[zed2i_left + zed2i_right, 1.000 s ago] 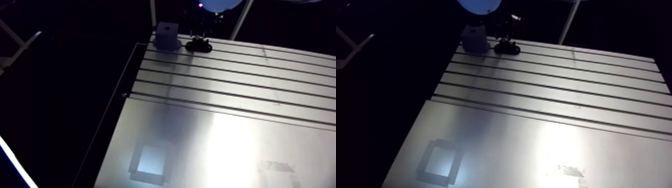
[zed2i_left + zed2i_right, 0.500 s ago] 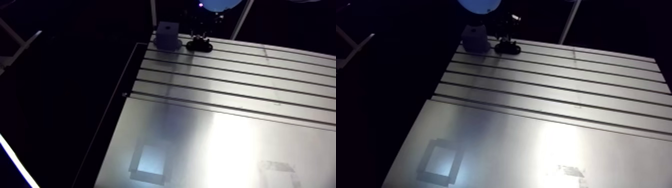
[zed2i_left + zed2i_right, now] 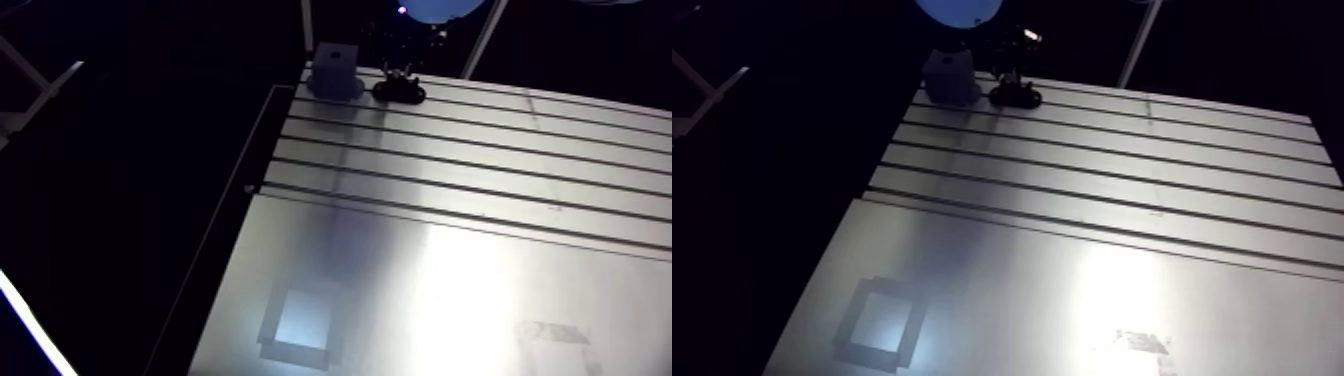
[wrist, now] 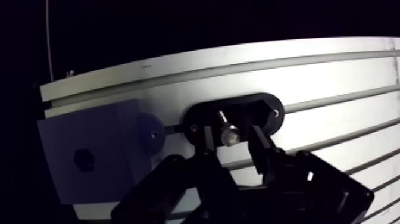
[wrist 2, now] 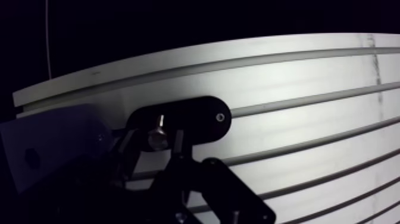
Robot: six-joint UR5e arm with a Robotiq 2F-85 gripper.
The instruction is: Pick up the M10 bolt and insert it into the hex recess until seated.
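I expect the bolt (image 4: 228,132) to slide out and leave the black holder in place when I lift the bolt, because screws (image 4: 194,127) fasten the holder at its ends.
In the wrist view a silver M10 bolt (image 4: 227,132) stands in a black oval holder (image 4: 271,112) on the table. My gripper (image 4: 232,134) is low over the holder. Its dark fingers (image 4: 259,138) stand on either side of the bolt with small gaps, so it is open. Beside the holder sits a grey block (image 4: 95,158) with a dark hex recess (image 4: 84,159) in its top face. The arm view shows the block (image 3: 335,70) and holder (image 3: 398,92) at the table's far corner.
The slotted aluminium table (image 3: 450,200) runs wide toward the camera, with its edge (image 4: 149,64) just beyond the holder and block. A dark-framed rectangle (image 3: 300,325) marks the near plate. A slanted post (image 3: 478,45) rises behind the table.
The arm view has kept the same framing, so the camera stayed still. Block, holder and bolt keep their places on the table.
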